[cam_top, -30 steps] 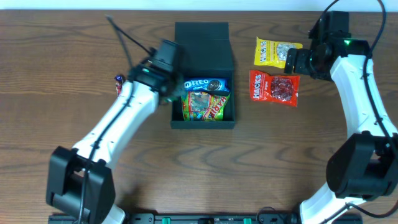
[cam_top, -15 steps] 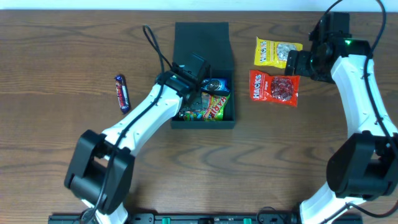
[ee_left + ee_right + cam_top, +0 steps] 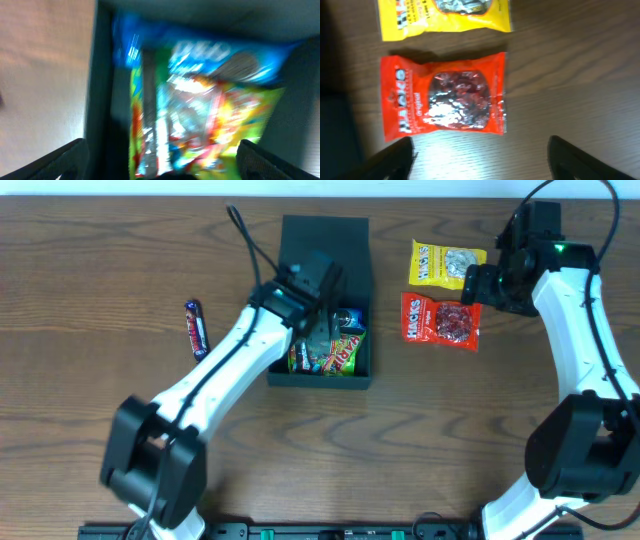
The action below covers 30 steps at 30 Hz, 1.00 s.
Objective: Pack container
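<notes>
The slim bar (image 3: 150, 110) lies over the green packet, off the box's side (image 3: 97, 95), so next my left gripper braces the box while my right gripper pushes the bar aside.
The container (image 3: 357, 280) is a dark teal box with its flap lid (image 3: 325, 235) folded back. Inside lie a blue cookie packet (image 3: 349, 316) and a green candy packet (image 3: 338, 355). My left gripper (image 3: 325, 328) hangs open over the box. The left wrist view is blurred; it shows the blue packet (image 3: 225, 57) and the green packet (image 3: 200, 125) beyond the gripper (image 3: 165, 167), with nothing between the fingers (image 3: 55, 162). My right gripper (image 3: 468, 280) is open by the red packet (image 3: 440, 322). In its wrist view the red packet (image 3: 442, 95) lies just ahead of the empty gripper (image 3: 485, 165).
A yellow snack packet (image 3: 445, 264) lies behind the red one, also seen as the yellow packet (image 3: 445, 15) in the right wrist view. A small dark candy bar (image 3: 196, 330) rests on the wooden table (image 3: 100, 400), left of the box.
My left gripper swung right from beside the container to above its inside and went from shut to open. The container shifted slightly left. The right arm stayed put.
</notes>
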Each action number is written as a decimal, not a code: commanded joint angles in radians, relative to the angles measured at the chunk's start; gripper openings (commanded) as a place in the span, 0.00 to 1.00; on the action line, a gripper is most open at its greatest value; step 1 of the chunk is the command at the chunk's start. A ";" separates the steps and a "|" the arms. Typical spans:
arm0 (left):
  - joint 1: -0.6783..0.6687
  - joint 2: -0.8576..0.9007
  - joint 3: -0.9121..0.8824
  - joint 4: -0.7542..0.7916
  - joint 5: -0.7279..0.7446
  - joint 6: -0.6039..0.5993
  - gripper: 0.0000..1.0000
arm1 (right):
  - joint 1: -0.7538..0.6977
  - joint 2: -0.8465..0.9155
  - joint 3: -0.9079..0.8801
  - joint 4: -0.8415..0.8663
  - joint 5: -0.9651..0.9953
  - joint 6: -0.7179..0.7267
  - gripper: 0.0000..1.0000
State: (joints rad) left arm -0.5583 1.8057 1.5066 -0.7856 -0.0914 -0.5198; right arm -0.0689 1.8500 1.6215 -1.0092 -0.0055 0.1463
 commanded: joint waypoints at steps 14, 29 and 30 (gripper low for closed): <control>0.389 -0.153 -0.094 0.008 0.131 0.167 0.06 | 0.308 -0.013 0.002 0.125 -0.387 -0.032 0.01; 0.417 0.044 -0.343 0.313 0.536 0.067 0.06 | 0.542 0.220 0.002 0.187 -0.406 -0.008 0.01; 0.417 0.046 -0.343 0.322 0.547 0.066 0.06 | 0.548 0.233 0.002 0.187 -0.425 -0.009 0.01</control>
State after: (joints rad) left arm -0.1402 1.8351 1.1507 -0.4732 0.3794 -0.4385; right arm 0.4576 2.0701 1.6218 -0.8211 -0.3927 0.1257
